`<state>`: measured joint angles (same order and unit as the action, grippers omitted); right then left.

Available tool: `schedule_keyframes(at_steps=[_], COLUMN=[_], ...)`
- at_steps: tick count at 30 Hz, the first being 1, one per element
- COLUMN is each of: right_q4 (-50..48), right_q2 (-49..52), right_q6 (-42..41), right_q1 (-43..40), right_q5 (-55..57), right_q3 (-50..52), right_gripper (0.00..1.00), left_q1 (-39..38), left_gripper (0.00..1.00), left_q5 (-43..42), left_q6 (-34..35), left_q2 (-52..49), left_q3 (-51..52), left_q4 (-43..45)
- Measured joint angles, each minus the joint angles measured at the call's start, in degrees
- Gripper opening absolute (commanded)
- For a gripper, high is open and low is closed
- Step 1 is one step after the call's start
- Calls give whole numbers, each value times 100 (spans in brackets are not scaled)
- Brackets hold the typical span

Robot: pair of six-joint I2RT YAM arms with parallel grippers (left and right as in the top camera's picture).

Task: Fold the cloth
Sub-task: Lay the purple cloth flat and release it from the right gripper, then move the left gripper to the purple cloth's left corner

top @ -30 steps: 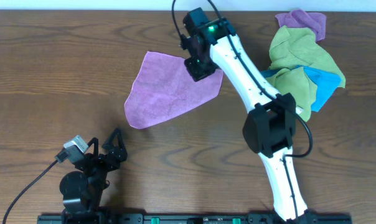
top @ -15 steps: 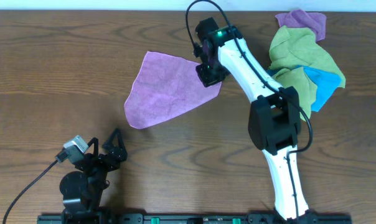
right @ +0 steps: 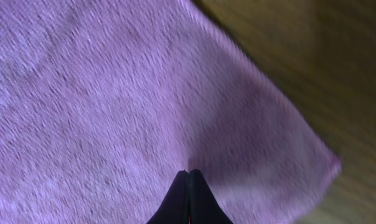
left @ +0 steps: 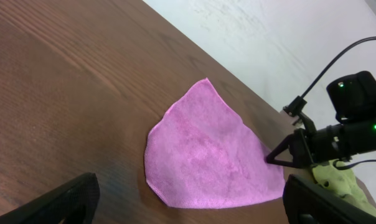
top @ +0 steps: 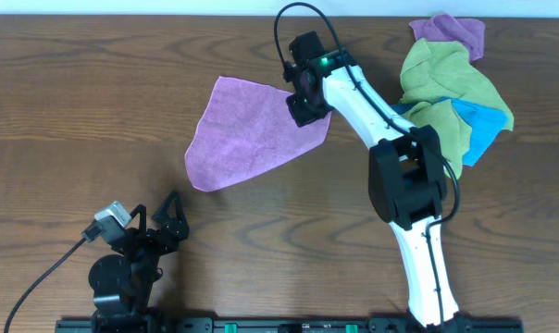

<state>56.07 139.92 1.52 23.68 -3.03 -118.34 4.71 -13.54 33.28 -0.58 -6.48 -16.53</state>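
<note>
I should keep dragging the lilac-purple cloth's end outward, with my right gripper's closed fingers resting on it, until the cloth straightens, as the table beyond it is open.
The lilac-purple cloth lies flat on the wooden table, left of centre at the back. My right gripper's fingertips rest on the cloth's right corner. In the right wrist view its black fingertips are pressed together with nothing between them, casting a shadow on the cloth below. My left gripper rests near the front left edge, well short of the cloth. Its fingers stand wide apart and empty in the left wrist view, with the cloth ahead of them.
A heap of cloths sits at the back right: lime-green cloths, a blue cloth and a second purple cloth. The right arm stretches diagonally from the front edge across the table.
The right gripper shifted slightly to the right over the cloth's right corner, and its elbow swung a little right. The cloth and the left arm stayed still.
</note>
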Motion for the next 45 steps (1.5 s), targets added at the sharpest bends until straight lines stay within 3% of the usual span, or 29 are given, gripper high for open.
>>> schedule_keyframes(at_steps=[8, 20, 21, 22, 23, 24, 28, 33, 40, 45], right_q4=[-619, -3176, -3226, -3268, -3287, -3279, -3158, -2741, -1838, -507], right_q2=[256, 706, 719, 732, 737, 737, 732, 271, -2087, -3390], right_q6=[20, -68, -92, -125, -164, -190, -247, -262, -254, -68], right_q1=[0, -116, -151, -188, -227, -249, -249, -216, -125, -127], right_q5=[-313, -610, -632, -658, -769, -809, -1082, -1279, -1375, -1410], right_q3=[-85, -96, -94, -94, -94, -98, -192, -208, -321, -501], right_gripper=[1, 1, 9, 22, 23, 25, 57, 65, 69, 68], left_q1=[0, 0, 0, 0, 0, 0, 0, 0, 0, 0], left_gripper=[95, 96, 95, 95, 95, 95, 95, 95, 95, 95], left_q5=[0, 2, 2, 0, 2, 2, 2, 4, -28, -109], left_q6=[0, 0, 0, 0, 0, 0, 0, 0, 0, 0], left_q2=[-2, 0, 0, 0, 0, 0, 0, 0, 0, -2], left_q3=[0, 0, 0, 0, 0, 0, 0, 0, 0, 2], left_q4=[-2, -2, -2, -2, -2, -2, -2, -2, 2, 37])
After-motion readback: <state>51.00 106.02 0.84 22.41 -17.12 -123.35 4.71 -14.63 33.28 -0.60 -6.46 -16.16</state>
